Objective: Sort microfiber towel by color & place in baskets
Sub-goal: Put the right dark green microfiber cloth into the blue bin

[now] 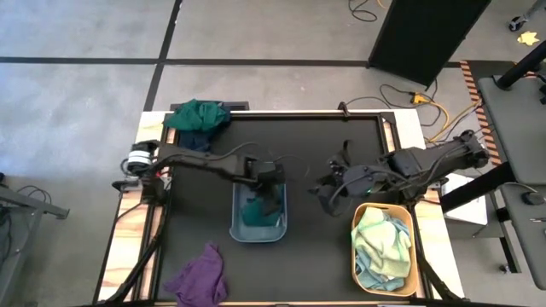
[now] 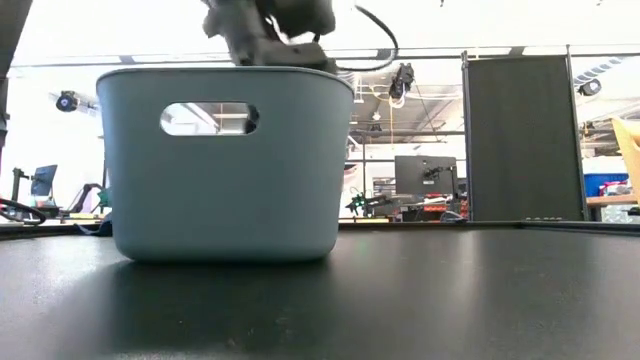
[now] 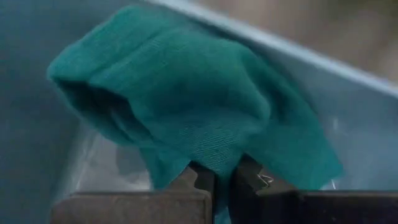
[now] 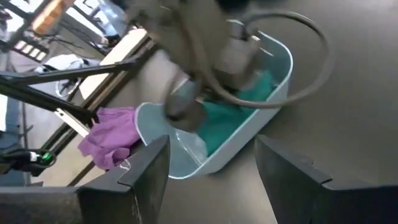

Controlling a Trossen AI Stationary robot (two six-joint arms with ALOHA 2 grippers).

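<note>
The dark green towel [image 1: 257,212] is in a heap between the sides of the grey-blue basket [image 1: 259,234], so my left gripper should keep holding it down inside until the fingers let go of it there.
My left gripper [image 1: 271,201] reaches down into the grey-blue basket [image 1: 238,230] at the table's middle and is shut on a dark green towel [image 3: 186,93]. The low view shows this basket [image 2: 225,165] with the left gripper [image 2: 270,35] above its rim. My right gripper [image 1: 328,194] is open and empty, right of that basket; its own view [image 4: 211,168] looks at the basket [image 4: 277,68]. The yellow-orange basket [image 1: 414,256] holds pale yellow-green and light blue towels [image 1: 382,243]. A purple towel [image 1: 200,275] lies on the table near the front left. My left gripper pinches a bunched part of the green towel [image 3: 214,163] between its two fingers [image 3: 194,182]. The fingers come from above, pointing down into the basket. The rest of the towel is heaped ahead of the fingers, inside the basket, against its wall [image 3: 354,106]. One layer or several, I cannot tell.
A heap of dark green and navy towels [image 1: 198,124] lies at the table's far left corner. The purple towel also shows in the right wrist view [image 4: 109,134]. Bare black table lies between the two baskets and along the far edge.
</note>
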